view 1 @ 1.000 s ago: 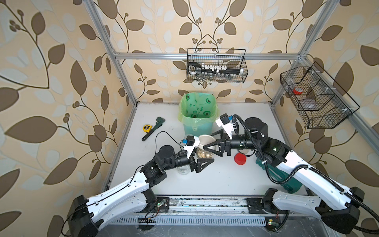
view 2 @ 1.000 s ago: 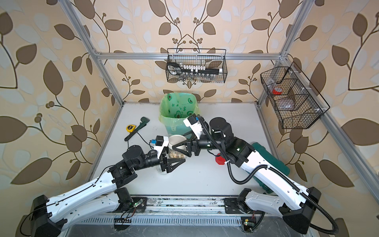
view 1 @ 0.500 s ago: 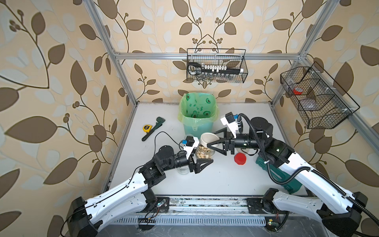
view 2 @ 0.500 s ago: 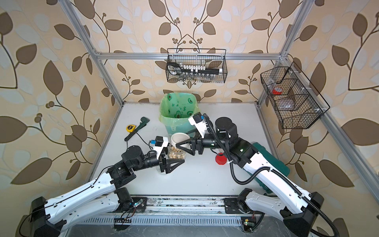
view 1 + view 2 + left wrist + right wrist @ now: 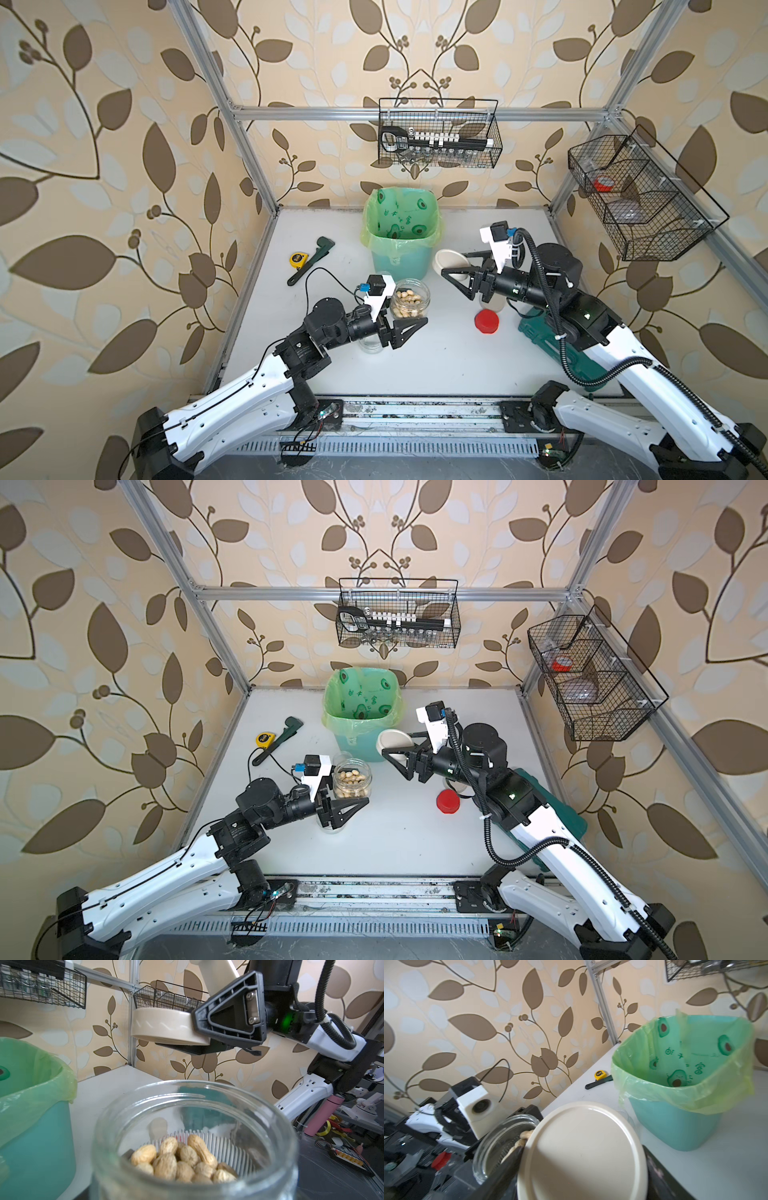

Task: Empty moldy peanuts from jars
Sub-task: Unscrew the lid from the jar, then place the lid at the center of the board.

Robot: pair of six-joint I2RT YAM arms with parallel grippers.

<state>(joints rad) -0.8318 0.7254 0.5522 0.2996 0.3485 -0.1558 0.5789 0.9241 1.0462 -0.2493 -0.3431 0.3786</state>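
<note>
The beige lid (image 5: 449, 262) is clear of the rim of the peanut jar, so I keep moving my right gripper on to the free spot (image 5: 458, 309) by the red lid and let go there.
A short clear glass jar (image 5: 409, 300) (image 5: 352, 776) is held open in the air with peanuts (image 5: 176, 1159) in its bottom. My left gripper (image 5: 411, 308) is shut on this jar, and a ribbed pad shows through the glass in the left wrist view. My right gripper (image 5: 454, 264) (image 5: 397, 742) is shut on the jar's flat beige lid (image 5: 451, 259) (image 5: 166, 1024) (image 5: 581, 1147), held in the air right of the jar and just in front of the bin. A second, empty clear jar (image 5: 371, 345) stands under my left wrist.
The mint-green bin (image 5: 399, 257) with a green liner stands behind the jar. A red lid (image 5: 486, 322) and a second beige lid (image 5: 493, 304) lie below my right gripper. A green case (image 5: 548, 345) sits at the right; a tape measure (image 5: 297, 259) and wrench (image 5: 313, 259) at the left.
My right gripper has carried the beige lid off the jar, up and to the right. The left gripper and its jar have hardly moved.
</note>
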